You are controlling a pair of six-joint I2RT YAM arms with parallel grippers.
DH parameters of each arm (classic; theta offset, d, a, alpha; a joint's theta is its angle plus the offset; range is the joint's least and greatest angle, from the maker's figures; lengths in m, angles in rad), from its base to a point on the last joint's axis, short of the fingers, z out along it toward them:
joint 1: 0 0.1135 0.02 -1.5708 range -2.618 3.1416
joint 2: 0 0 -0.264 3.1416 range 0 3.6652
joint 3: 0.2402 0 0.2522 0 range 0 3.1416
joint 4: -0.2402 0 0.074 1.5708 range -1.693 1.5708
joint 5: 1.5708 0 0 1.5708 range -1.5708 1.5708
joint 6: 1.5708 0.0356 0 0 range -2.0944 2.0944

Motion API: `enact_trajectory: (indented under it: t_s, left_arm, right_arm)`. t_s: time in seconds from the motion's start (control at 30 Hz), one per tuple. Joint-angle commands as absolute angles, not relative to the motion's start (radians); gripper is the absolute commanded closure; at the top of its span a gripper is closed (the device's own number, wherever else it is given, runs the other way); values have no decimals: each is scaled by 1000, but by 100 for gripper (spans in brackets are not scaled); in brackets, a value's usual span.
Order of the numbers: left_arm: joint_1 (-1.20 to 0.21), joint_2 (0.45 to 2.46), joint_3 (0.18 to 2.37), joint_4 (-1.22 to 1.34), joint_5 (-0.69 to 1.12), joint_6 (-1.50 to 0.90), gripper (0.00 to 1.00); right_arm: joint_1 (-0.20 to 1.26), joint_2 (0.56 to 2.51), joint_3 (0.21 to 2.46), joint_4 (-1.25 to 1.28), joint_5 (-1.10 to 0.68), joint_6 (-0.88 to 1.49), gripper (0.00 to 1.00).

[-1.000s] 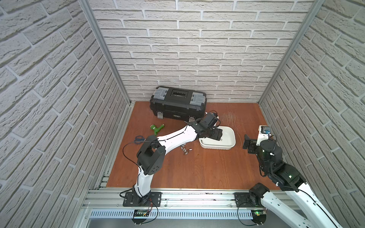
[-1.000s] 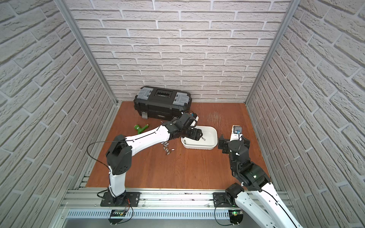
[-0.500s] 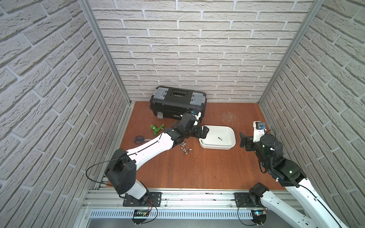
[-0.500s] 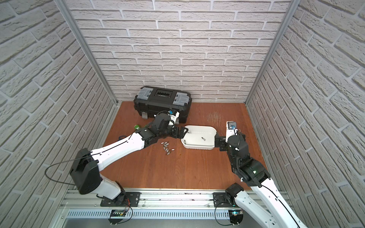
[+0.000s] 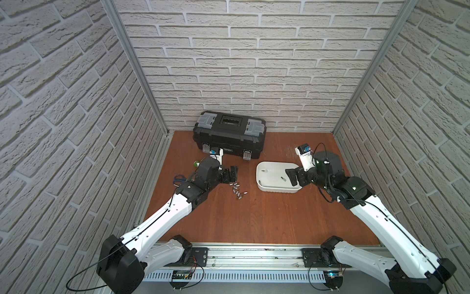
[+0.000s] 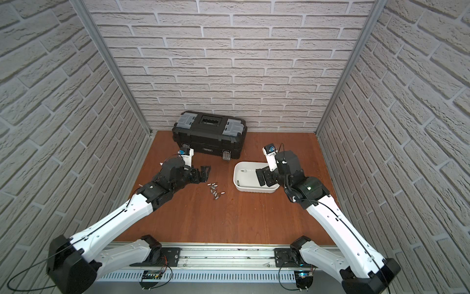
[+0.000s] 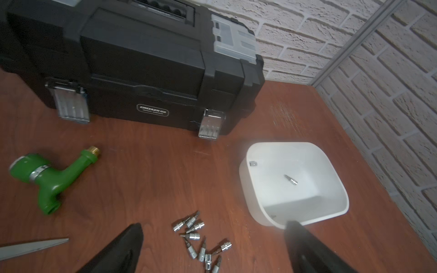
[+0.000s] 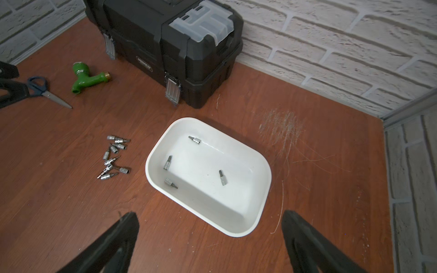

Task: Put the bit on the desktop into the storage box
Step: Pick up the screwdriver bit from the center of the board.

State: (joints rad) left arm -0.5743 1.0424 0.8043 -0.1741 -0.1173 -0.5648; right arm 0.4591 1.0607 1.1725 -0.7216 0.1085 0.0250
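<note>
I should move my left gripper back first, because it is crowding the pile of bits. Then my right gripper should take the bit nearest the storage box.
Several small silver bits lie in a loose pile on the reddish-brown desktop, just left of the white storage box. Several more bits lie inside the storage box. My left gripper hangs open and empty just behind-left of the pile, with part of the pile between its fingers in the left wrist view. My right gripper is open and empty over the box's right end.
A black toolbox stands against the back wall. A green hose fitting and blue-handled scissors lie at the left. A scuffed pale patch lies behind the box. Brick walls enclose three sides; an aluminium rail runs along the front.
My left arm has drawn back leftwards from over the storage box to beside the bit pile, its jaws widening. My right arm has moved in towards the box's right end.
</note>
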Motion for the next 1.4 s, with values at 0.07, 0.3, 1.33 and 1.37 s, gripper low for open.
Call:
enact_trajectory:
  t_s: [0.07,0.3,1.33,1.37]
  left_arm:
    - [-522,921,734,-228,-209,-605,2]
    - [-472,796,672,-291,-247,-636,2]
    - [-400,639,574,-411,-260,-693,2]
    - [-399,638,575,-414,-260,-694,2]
  right_arm:
    - [503,1181,1273,-781,-19,-4,1]
    - [629,1408,1441,-922,8,-64,1]
    - [848,2172,1921,-1123,107,-211,40]
    - [848,2181,1921,-1124,109,-214,42]
